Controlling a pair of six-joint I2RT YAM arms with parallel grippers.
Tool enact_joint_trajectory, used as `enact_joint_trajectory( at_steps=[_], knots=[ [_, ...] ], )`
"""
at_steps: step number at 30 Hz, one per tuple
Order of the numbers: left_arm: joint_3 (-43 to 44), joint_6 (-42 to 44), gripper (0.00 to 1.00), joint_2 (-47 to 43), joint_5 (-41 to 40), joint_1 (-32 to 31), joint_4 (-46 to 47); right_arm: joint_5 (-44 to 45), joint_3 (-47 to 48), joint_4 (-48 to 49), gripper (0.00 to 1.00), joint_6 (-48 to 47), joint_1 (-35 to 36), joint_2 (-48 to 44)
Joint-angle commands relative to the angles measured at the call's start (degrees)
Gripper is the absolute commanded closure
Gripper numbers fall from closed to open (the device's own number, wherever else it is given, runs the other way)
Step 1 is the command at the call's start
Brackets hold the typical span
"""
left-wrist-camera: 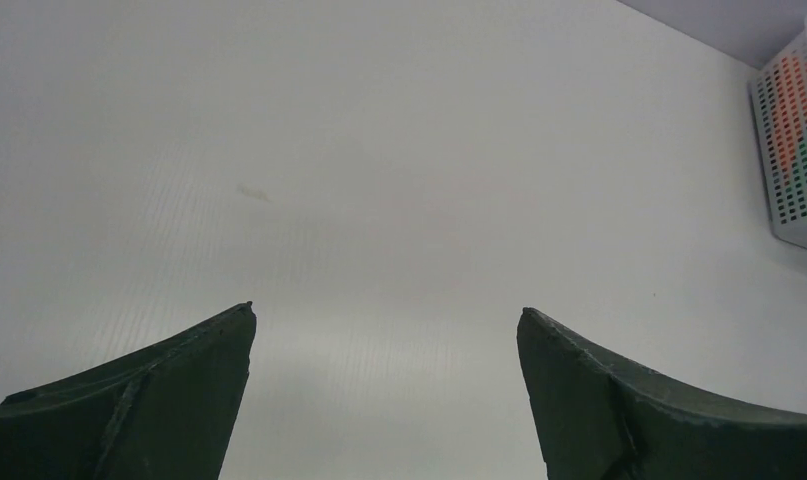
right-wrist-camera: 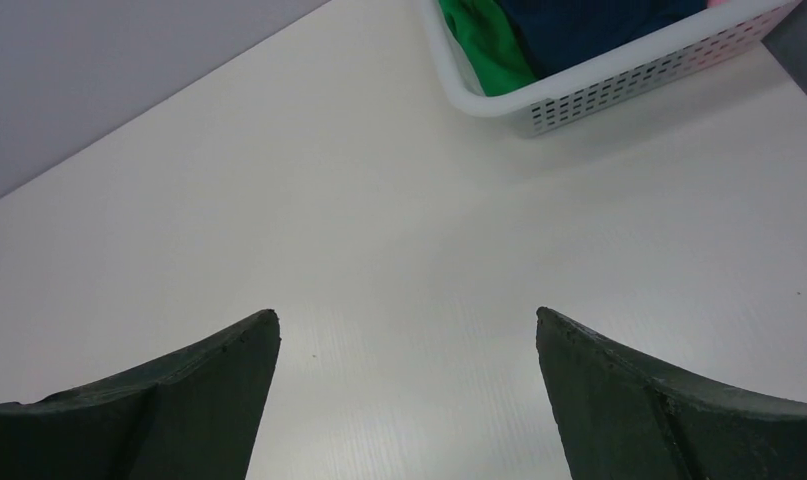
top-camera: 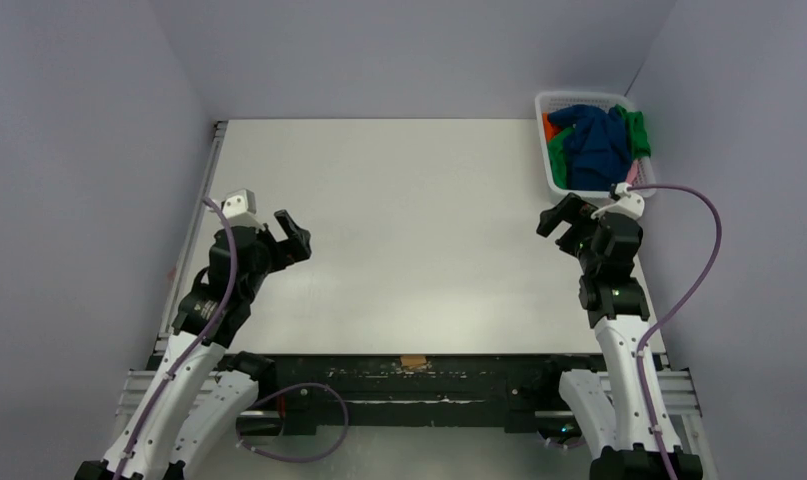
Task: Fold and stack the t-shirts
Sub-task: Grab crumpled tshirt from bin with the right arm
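Note:
The navy shirt on top (top-camera: pixel 592 140) is over the other cloth, so my open right gripper continues into the white basket and closes on the navy shirt's folds (top-camera: pixel 591 158).
The t-shirts lie crumpled in a white lattice basket (top-camera: pixel 551 180) at the table's far right. A navy blue shirt (top-camera: pixel 591 145) is on top, with green (top-camera: pixel 637 130) and orange (top-camera: pixel 547 127) cloth at its sides. In the right wrist view the green shirt (right-wrist-camera: pixel 489 45) and the navy shirt (right-wrist-camera: pixel 589 25) show inside the basket (right-wrist-camera: pixel 619 90). My left gripper (top-camera: pixel 292 232) is open and empty over the left of the table. My right gripper (top-camera: pixel 562 215) is open and empty, just in front of the basket. Both grippers (left-wrist-camera: pixel 387 315) (right-wrist-camera: pixel 407 315) show only bare table between their fingers.
The white table (top-camera: pixel 409 220) is walled by grey panels on the left, far and right sides. The basket's side (left-wrist-camera: pixel 794 150) shows at the right edge of the left wrist view. A small brown tab (top-camera: pixel 413 360) sits at the table's near edge.

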Motion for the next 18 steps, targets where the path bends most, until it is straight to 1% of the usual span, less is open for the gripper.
enact_joint_trajectory(
  at_steps=[1, 3, 4, 8, 11, 14, 15, 18],
  knots=[
    [0.54, 0.64, 0.0, -2.15, 1.56, -0.17, 0.76, 0.02, 1.36, 8.51, 0.01, 2.35, 0.12, 2.93],
    [1.45, 0.07, 0.0, -2.4, 0.7, -0.17, -0.57, 2.3, 4.91, 9.91, 0.01, 1.39, 0.13, 7.45],
    [1.83, -0.52, 0.0, -2.49, -0.18, -0.17, -1.21, 3.17, 8.38, 8.69, 0.01, 0.69, 0.03, 10.8],
    [1.66, -0.33, 0.0, -2.95, -0.77, -0.17, -1.12, 11.46, 25.86, -0.3, 0.01, -1.73, -0.63, 27.58],
    [0.81, -0.28, 0.0, -3.48, -1.01, -0.17, -0.47, 17.71, 37.21, -1.71, 0.03, -2.39, -1.81, 38.57],
    [0.05, -0.46, 0.0, -3.64, -2.08, -0.17, 0.17, 19.97, 46.06, -2.37, 0.04, -5.02, -2.43, 47.79],
    [0.02, -0.43, 0.0, -3.45, -2.34, -0.17, 0.14, 20.23, 48.89, -3.2, 0.06, -6.04, -2.62, 51.83],
    [0.22, -0.91, 0.0, -2.84, -4.03, -0.17, -0.91, 22.54, 57.18, -5.89, 0.08, -7.51, -3.15, 60.1]
  ],
)
